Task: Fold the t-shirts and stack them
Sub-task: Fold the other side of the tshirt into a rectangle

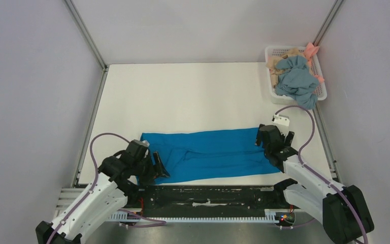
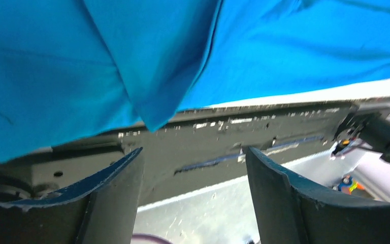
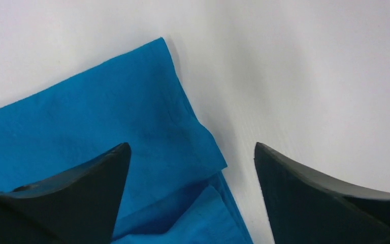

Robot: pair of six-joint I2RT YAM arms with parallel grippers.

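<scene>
I should swing the band's flap end [image 1: 175, 154] to the far side with my left gripper before folding, because the bright blue t-shirt's long band [image 1: 223, 155] is lying crosswise along the table's near edge.
A bright blue t-shirt [image 1: 208, 154] lies folded into a long band across the near part of the white table [image 1: 183, 96]. My left gripper [image 1: 157, 168] is open and empty at the shirt's near left corner. In the left wrist view the blue cloth [image 2: 132, 61] hangs over the dark front rail [image 2: 223, 137], above my open fingers [image 2: 117, 178]. My right gripper [image 1: 265, 141] is open and empty over the shirt's right end. In the right wrist view the folded right corner [image 3: 147, 127] lies between my spread fingertips [image 3: 106, 168].
A white basket [image 1: 321, 91] at the far right corner holds several crumpled shirts, grey-blue [image 1: 297, 79], tan and pink. The black rail [image 1: 208, 195] runs along the table's near edge. Metal frame posts and grey walls close in the sides.
</scene>
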